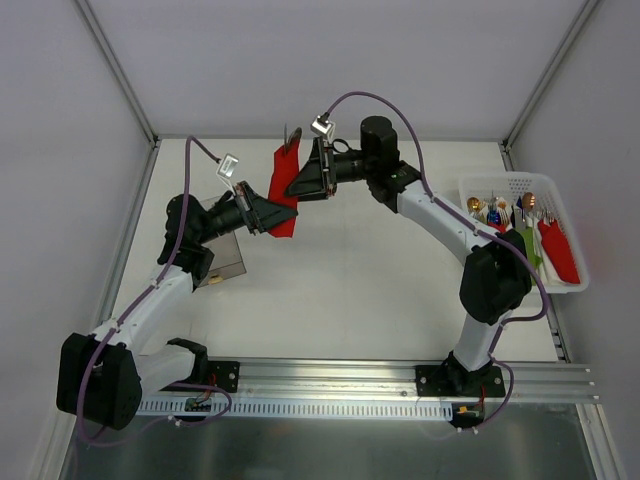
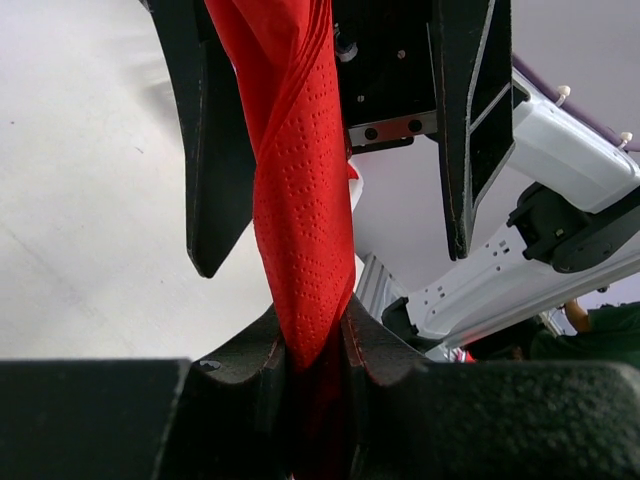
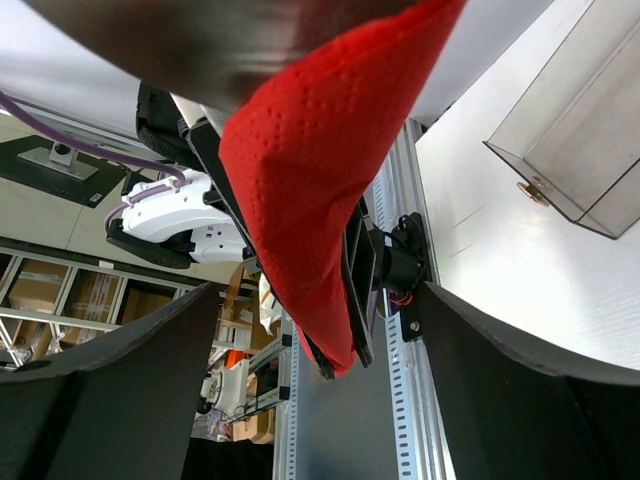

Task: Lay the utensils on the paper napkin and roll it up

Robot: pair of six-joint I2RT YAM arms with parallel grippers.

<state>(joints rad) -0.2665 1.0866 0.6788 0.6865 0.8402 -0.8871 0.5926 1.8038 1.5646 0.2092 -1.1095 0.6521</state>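
The white basket (image 1: 525,232) is too far away for my left gripper to reach, so my right gripper should close on the red napkin's middle (image 1: 284,180) and bring the roll over.
The red paper napkin (image 1: 285,195) is rolled up and held in the air over the back of the table. My left gripper (image 1: 268,212) is shut on its lower part, and the twisted roll (image 2: 300,230) is pinched between the pads (image 2: 315,340). My right gripper (image 1: 298,180) stands open around the roll's upper part, with a finger (image 2: 215,150) on each side and gaps between them. In the right wrist view the napkin (image 3: 320,180) hangs between the wide-apart fingers (image 3: 110,400). A broad metal spoon bowl and another utensil's tip (image 1: 288,135) poke out of the top end; the rest of the utensils is hidden inside.
A white basket (image 1: 520,182) at the right edge holds rolled bundles and cutlery. An opaque grey box with a brass clasp (image 1: 225,258) stands on the table under my left arm and shows again in the right wrist view. A metal rail (image 1: 330,385) runs along the near edge.
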